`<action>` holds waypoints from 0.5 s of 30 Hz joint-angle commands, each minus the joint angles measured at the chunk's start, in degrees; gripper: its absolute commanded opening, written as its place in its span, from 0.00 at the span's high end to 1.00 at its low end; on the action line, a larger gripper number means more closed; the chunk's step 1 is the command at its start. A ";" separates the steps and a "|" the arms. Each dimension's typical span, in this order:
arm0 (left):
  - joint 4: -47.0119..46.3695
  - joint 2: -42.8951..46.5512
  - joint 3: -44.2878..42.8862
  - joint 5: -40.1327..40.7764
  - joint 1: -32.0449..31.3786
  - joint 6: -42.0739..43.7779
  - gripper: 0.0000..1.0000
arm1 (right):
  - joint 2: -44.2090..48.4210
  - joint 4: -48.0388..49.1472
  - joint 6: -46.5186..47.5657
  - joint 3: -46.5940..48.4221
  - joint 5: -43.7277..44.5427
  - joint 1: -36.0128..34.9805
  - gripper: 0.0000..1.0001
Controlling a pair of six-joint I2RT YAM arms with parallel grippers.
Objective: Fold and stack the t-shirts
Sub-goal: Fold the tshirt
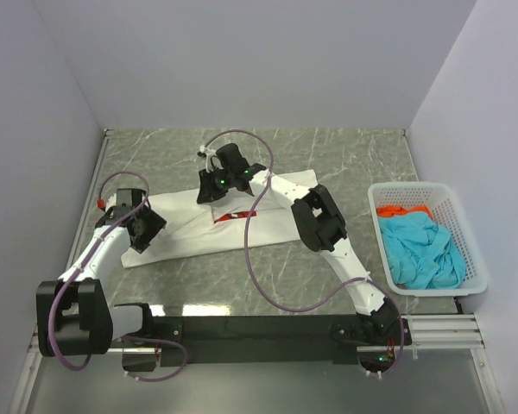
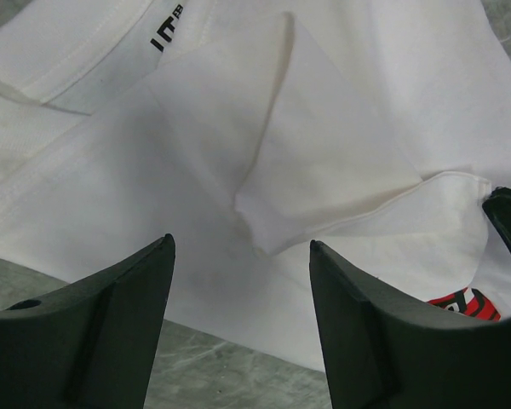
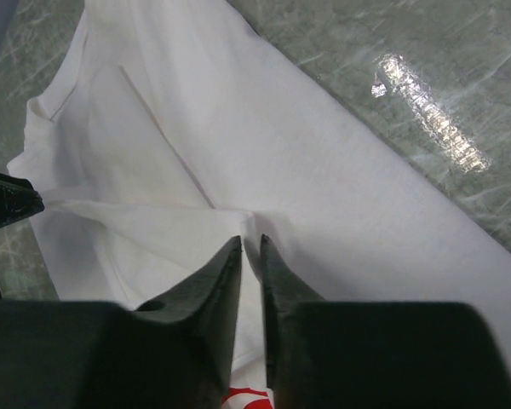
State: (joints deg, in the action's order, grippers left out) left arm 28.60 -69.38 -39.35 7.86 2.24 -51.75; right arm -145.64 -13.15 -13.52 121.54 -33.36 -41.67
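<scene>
My right gripper should pull the raised fold it is holding toward the red print [image 1: 236, 216] and let go of it, because that fold leaves the white t-shirt's flap creased and slack [image 2: 262, 228].
The white t-shirt [image 1: 242, 226] lies partly folded across the table, with a bit of its red print [image 1: 233, 216] showing. My right gripper [image 1: 214, 188] is over its far edge. In the right wrist view the right gripper [image 3: 250, 244] is shut on a raised fold of the white t-shirt [image 3: 324, 170]. My left gripper [image 1: 143, 229] is at the shirt's left end. In the left wrist view the left gripper [image 2: 241, 247] is open and empty, just above the white t-shirt [image 2: 324, 162] and a folded sleeve flap. The teal t-shirt [image 1: 421, 250] and the red-orange t-shirt [image 1: 403, 210] lie in the basket.
A white plastic mesh basket [image 1: 466, 233] stands at the right edge of the table. Grey walls close in the left, back and right sides. The green marble tabletop [image 1: 268, 276] shows in front of the shirt.
</scene>
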 commanded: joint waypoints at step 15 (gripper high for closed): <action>-0.39 2.76 1.47 -0.12 2.50 -0.90 0.36 | 9.32 4.97 7.01 -8.85 -5.92 -0.69 1.00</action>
State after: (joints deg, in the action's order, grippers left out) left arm 28.53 -68.77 -38.35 7.92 3.99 -52.01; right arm -143.20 -10.74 -9.85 114.67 -37.19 -41.76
